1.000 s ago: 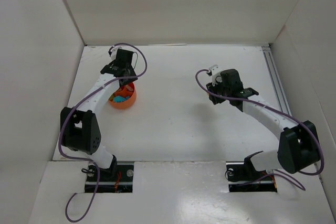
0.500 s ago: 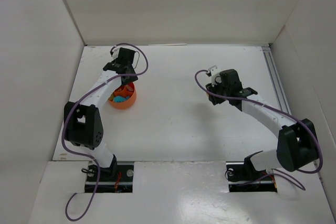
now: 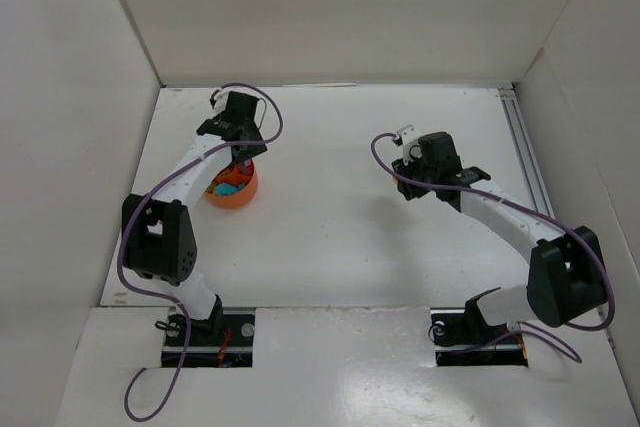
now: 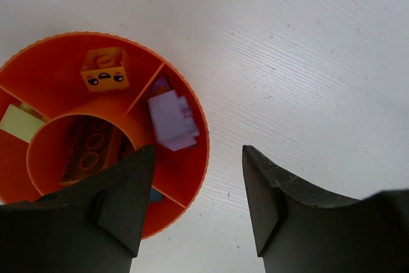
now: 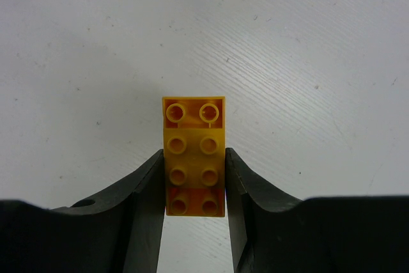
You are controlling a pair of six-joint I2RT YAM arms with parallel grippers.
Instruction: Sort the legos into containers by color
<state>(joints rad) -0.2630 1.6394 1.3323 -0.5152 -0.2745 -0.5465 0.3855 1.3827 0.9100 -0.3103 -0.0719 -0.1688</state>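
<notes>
The robot's right gripper holds the yellow-orange lego [image 5: 194, 158] far from the bowl, so next the left gripper takes it and brings it to the yellow lego's section [image 4: 71, 78].
The container is an orange-red bowl [image 4: 64, 62] with dividers, seen small at the left [image 3: 245, 197]. A blurred purple lego [image 4: 171, 119] lies loose in its right compartment. A yellow lego with a face [image 4: 104, 70], a brown one [image 4: 92, 148], a lime one [image 4: 19, 123] and a teal one [image 4: 155, 194] sit in other sections. My left gripper [image 4: 198, 151] hangs open over the bowl's right rim [image 3: 243, 152], nothing between its fingers. My right gripper [image 5: 193, 155] is shut on a yellow-orange lego [image 5: 193, 139] above bare table, right of centre [image 3: 412, 179].
White walls enclose the table on the left, back and right. A metal rail [image 3: 525, 157] runs along the right edge. Purple cables loop off both wrists.
The left arm's elbow swung slightly and its wrist shifted a little back over the bowl. The right arm with its lego has not moved.
</notes>
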